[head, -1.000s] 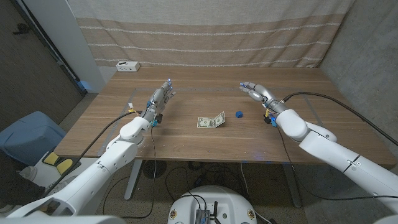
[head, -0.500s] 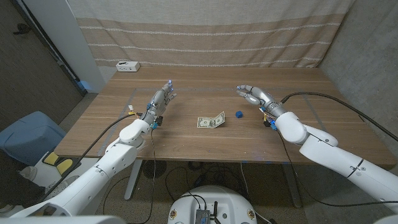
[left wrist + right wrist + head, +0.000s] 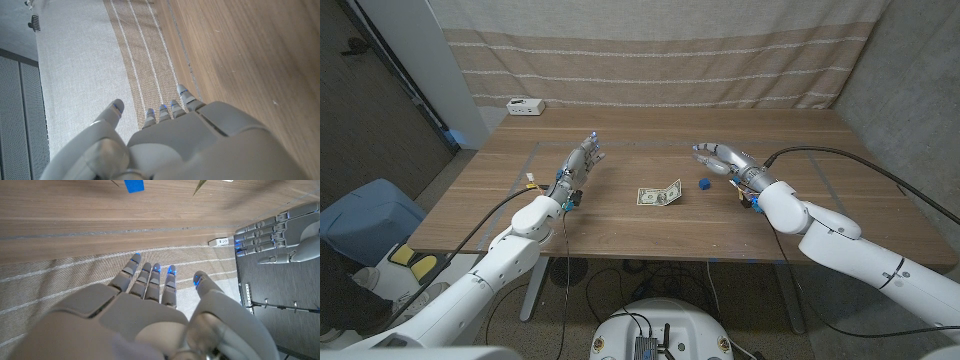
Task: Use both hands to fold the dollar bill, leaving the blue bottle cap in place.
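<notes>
I expect the halves of the dollar bill to stay partly open like a wedge when I fold it over, because its lifted end already stands up off the wood.
A dollar bill lies on the wooden table near its middle, with its right end lifted off the wood. A small blue bottle cap sits just to the right of the bill. My left hand hovers well to the left of the bill, fingers straight and apart, holding nothing. My right hand hangs above the table, right of and slightly beyond the cap, fingers spread and empty. In the right wrist view the left hand appears across the table.
A white power strip lies at the far left corner of the table. A striped curtain hangs behind the table's far edge. A blue bin stands on the floor to the left.
My right hand has moved left and a little nearer, closing on the blue cap. The left hand has shifted slightly; bill and cap stay put.
</notes>
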Tool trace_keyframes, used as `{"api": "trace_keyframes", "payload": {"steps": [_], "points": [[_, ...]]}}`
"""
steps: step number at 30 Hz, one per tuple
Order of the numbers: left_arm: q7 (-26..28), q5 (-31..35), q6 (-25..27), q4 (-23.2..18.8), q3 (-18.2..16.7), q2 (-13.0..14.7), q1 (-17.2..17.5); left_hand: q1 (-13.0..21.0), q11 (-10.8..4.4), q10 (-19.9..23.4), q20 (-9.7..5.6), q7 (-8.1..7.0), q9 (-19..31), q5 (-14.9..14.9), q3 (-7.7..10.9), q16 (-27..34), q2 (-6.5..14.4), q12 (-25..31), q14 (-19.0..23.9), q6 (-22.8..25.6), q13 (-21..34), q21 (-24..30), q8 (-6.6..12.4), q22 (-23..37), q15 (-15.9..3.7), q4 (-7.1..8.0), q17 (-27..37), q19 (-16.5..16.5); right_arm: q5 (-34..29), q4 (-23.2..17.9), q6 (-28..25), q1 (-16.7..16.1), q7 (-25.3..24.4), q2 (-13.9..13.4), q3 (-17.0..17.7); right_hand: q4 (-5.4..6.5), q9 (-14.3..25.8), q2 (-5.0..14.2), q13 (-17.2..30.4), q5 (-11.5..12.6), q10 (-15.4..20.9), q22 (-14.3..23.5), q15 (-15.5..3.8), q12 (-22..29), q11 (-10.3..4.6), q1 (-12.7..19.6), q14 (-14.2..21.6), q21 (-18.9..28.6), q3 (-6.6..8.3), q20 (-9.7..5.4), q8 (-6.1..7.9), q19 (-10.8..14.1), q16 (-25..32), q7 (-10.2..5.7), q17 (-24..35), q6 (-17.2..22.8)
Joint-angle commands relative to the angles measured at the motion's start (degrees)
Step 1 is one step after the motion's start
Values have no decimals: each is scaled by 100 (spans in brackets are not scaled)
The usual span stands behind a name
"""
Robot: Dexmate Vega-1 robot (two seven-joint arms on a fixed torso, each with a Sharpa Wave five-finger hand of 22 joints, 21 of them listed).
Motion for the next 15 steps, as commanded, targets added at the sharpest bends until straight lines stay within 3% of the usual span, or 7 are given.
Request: {"api": "trace_keyframes", "payload": {"steps": [1,15], "points": [[-33,-5,-41,-21,-8,12,26,-9,-20,14,39,-3,23,6,-17,39,-58,7,2,15,30,-13,-3,8,12,-13,22,40,-431,-194,-293,68,289,-29,-179,3,9,29,30,24,48,24,-17,29,-32,69,53,34,55,-30,27,75,34,10,30,80],[-38,-21,-65,-51,-29,34,83,-15,-19,29,48,-10,23,8,-19,37,-56,4,15,17,30,-34,-10,9,-19,-11,22,49,-844,-222,-416,177,556,57,-430,-6,12,24,31,24,18,23,-95,-29,-104,140,28,14,97,-49,-26,79,19,-14,36,122]]}}
